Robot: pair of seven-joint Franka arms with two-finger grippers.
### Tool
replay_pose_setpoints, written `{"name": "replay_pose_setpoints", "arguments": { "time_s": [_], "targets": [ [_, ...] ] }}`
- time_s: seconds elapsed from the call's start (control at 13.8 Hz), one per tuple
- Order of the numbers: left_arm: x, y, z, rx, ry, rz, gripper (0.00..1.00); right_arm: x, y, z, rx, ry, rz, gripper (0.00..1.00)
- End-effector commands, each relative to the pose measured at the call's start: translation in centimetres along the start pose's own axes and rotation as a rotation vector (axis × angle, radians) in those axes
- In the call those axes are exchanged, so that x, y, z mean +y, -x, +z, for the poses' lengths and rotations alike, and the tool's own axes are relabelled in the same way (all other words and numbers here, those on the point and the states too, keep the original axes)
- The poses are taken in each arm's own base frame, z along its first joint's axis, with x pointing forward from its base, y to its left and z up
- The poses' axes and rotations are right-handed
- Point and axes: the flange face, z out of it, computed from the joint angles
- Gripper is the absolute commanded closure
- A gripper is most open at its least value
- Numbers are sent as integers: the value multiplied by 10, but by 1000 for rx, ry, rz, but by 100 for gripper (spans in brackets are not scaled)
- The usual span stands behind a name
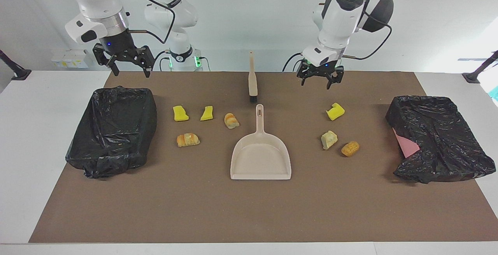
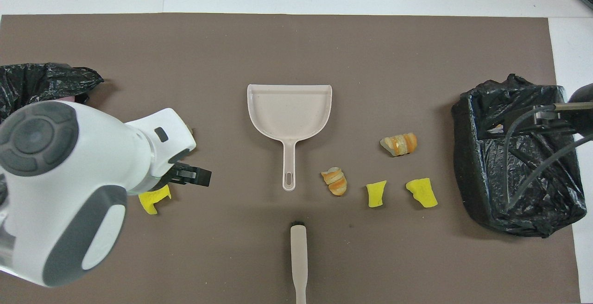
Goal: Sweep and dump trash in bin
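Note:
The brush's handle (image 2: 299, 251) is clear of the dustpan and the trash. My left gripper should keep going toward the brush's handle until its open fingers close around it.
The trash lies on the brown mat in two groups. Toward the right arm's end are two yellow sponge chunks (image 1: 180, 113) (image 1: 207, 113) and two bread pieces (image 1: 231, 120) (image 1: 188, 139). Toward the left arm's end are a yellow chunk (image 1: 335, 111), a pale piece (image 1: 328, 139) and a golden piece (image 1: 350, 148). A beige dustpan (image 1: 260, 158) lies between the groups, with the brush (image 1: 253, 80) nearer the robots. My left gripper (image 1: 317, 85) hangs open and empty over the mat near the yellow chunk of its own group. Over the mat's edge by the bin (image 1: 113, 130), my right gripper (image 1: 131, 72) waits open.
A second black-lined bin (image 1: 439, 142) sits at the left arm's end, with a pink patch showing at its side. In the overhead view the left arm (image 2: 69, 179) covers the pale and golden pieces and part of the yellow chunk (image 2: 153, 200).

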Motion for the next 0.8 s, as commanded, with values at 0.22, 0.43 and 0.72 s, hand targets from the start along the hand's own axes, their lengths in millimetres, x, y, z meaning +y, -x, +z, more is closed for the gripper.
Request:
{"name": "replay_pose_setpoints", "arguments": {
  "time_s": [0.22, 0.43, 0.72],
  "targets": [
    [95, 57, 74, 24, 14, -24, 0, 3, 2, -2, 1, -18, -15, 0],
    [142, 97, 107, 37, 25, -63, 0, -9, -2, 7, 33, -20, -28, 0],
    [193, 160, 139, 27, 23, -62, 0, -63, -14, 31, 69, -35, 24, 0]
  ]
}}
